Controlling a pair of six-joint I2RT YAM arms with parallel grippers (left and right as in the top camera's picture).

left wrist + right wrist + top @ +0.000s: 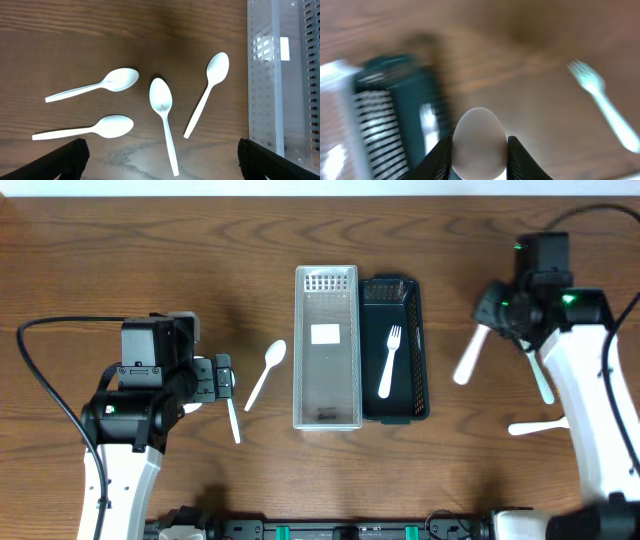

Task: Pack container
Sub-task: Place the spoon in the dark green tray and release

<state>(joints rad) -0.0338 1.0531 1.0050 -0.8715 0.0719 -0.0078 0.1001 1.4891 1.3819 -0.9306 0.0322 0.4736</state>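
Observation:
The white spoon's handle (468, 361) points along the length of the teal container, so my right gripper should go next to the free space (409, 370) next to the white fork and let go there.
A clear white container (326, 345) and a dark teal container (395, 350) stand side by side mid-table; a white fork (388, 362) lies in the teal one. My left gripper (225, 380) is open and empty above several white spoons on the wood. In the left wrist view, its jaws (160, 165) are spread wide, with spoons between them and the clear container (280, 75) at right. My right gripper (490, 315) is shut on a white spoon (468, 358), off the table right of the teal container. The right wrist view shows the spoon's bowl (479, 142) between the jaws.
A spoon (266, 373) lies left of the clear container. Two white utensils (540, 380) (535, 427) lie on the table under the right arm. A white fork (602, 102) shows in the right wrist view, which is blurred, with the teal container (395, 100) at left.

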